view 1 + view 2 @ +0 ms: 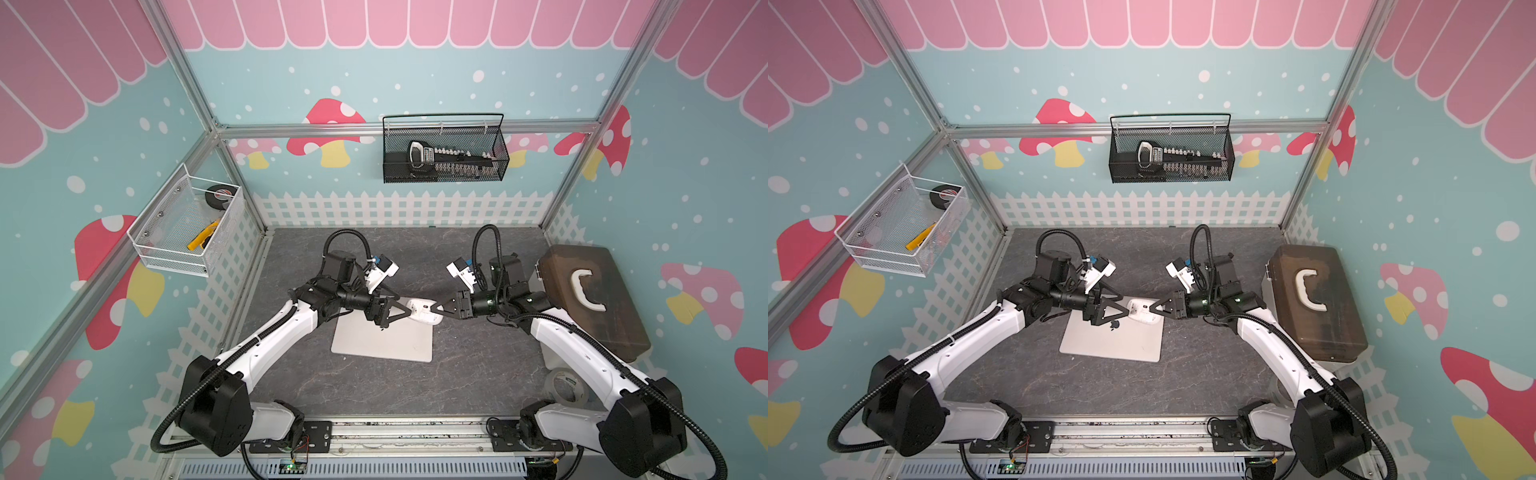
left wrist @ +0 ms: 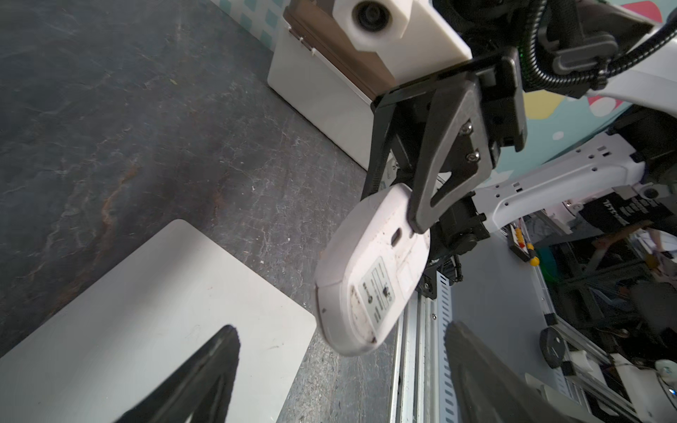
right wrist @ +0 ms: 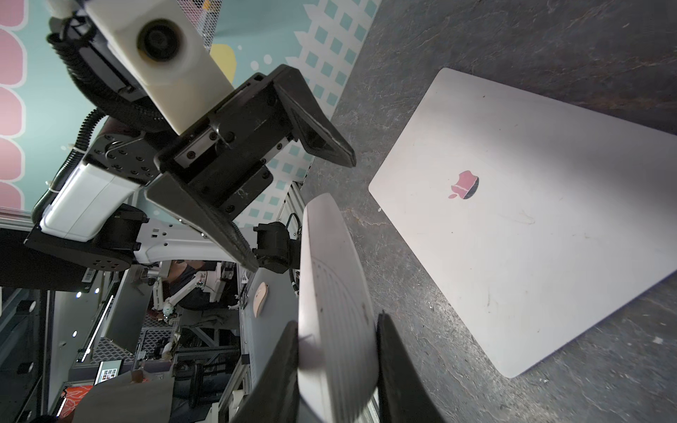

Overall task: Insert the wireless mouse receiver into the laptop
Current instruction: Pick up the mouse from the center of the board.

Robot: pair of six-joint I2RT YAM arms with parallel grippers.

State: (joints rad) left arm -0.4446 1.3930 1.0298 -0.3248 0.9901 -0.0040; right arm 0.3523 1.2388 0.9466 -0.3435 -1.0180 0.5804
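Only my right gripper holds the closed mouse [image 1: 1145, 311], so my left gripper should clamp the mouse's loose end [image 1: 1133, 305] before my right gripper regrips and removes the mouse's cover.
The closed silver laptop [image 1: 382, 345] [image 1: 1113, 345] [image 2: 146, 311] [image 3: 513, 238] lies flat mid-table, apple logo up. Above its far right corner hangs a white oval mouse [image 1: 424, 311] [image 1: 1142, 311] [image 2: 370, 271] [image 3: 333, 293], with my right gripper [image 1: 438, 311] [image 1: 1152, 309] [image 3: 337, 322] shut on one end. In the left wrist view the mouse's labelled underside shows. My left gripper [image 1: 406, 307] [image 1: 1125, 305] [image 2: 342, 329] stands open around the mouse's free end, with gaps on both sides. The wireless mouse receiver does not show in any view.
A brown box with a white handle [image 1: 594, 299] stands at the table's right edge, a tape roll [image 1: 567, 388] in front of it. A white wire basket [image 1: 187, 224] hangs on the left wall and a black mesh basket [image 1: 444, 151] on the back wall.
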